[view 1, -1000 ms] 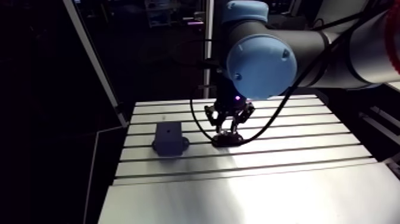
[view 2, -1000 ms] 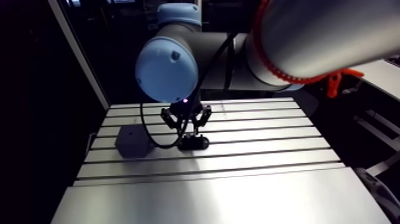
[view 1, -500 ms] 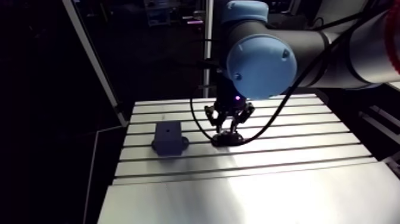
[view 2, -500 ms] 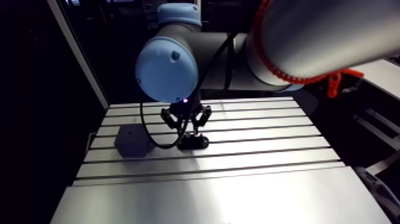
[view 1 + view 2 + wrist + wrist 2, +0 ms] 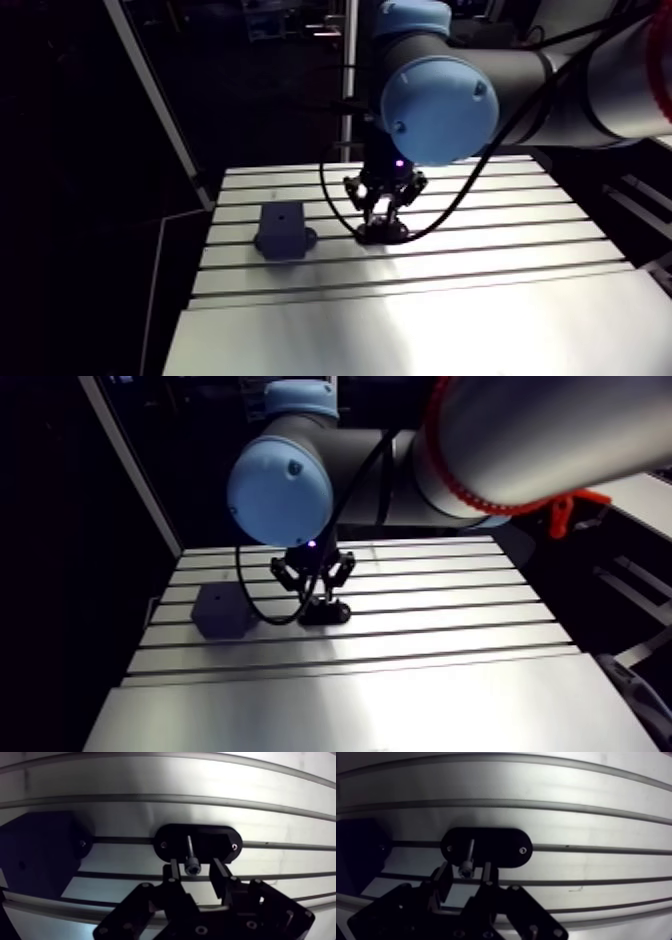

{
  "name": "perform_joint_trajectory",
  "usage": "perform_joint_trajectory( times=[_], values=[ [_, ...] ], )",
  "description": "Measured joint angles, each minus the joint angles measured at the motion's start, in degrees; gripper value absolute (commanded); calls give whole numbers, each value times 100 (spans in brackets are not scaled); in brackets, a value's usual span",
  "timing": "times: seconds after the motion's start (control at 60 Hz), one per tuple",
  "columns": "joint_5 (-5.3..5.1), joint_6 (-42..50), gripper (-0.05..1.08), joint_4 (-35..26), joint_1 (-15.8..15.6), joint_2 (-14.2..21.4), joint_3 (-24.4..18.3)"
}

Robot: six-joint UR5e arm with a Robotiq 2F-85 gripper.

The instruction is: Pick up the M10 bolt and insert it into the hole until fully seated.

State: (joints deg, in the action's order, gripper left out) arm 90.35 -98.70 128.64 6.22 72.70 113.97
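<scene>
The M10 bolt should keep its socket head (image 5: 192, 866) above the dark block when I lower it in, because the small hole (image 5: 282, 216) looks narrower than the head.
In the wrist view a dark M10 bolt (image 5: 190, 852) stands in a black oval holder plate (image 5: 220, 839) bolted to the table, its socket head towards the camera. My gripper (image 5: 195, 865) is low over it. Its fingers (image 5: 173, 872) sit on either side of the head with a small gap on each side, so it is open around the bolt. A dark block (image 5: 283, 230) with a small hole on top sits to the left of the holder in the arm view. The same block (image 5: 40, 852) shows beside the gripper in the wrist view.
The slotted aluminium table (image 5: 500, 270) runs wide around both parts, with long grooves across it. Its left edge (image 5: 200, 260) lies close to the dark block, and a slanted frame post (image 5: 160, 100) rises behind that edge.
</scene>
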Motion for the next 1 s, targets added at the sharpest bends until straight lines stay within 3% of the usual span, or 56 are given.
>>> perform_joint_trajectory(
  times=[1.0],
  values=[
    [-4,-24,68,0,2,-55,-26]
  ],
)
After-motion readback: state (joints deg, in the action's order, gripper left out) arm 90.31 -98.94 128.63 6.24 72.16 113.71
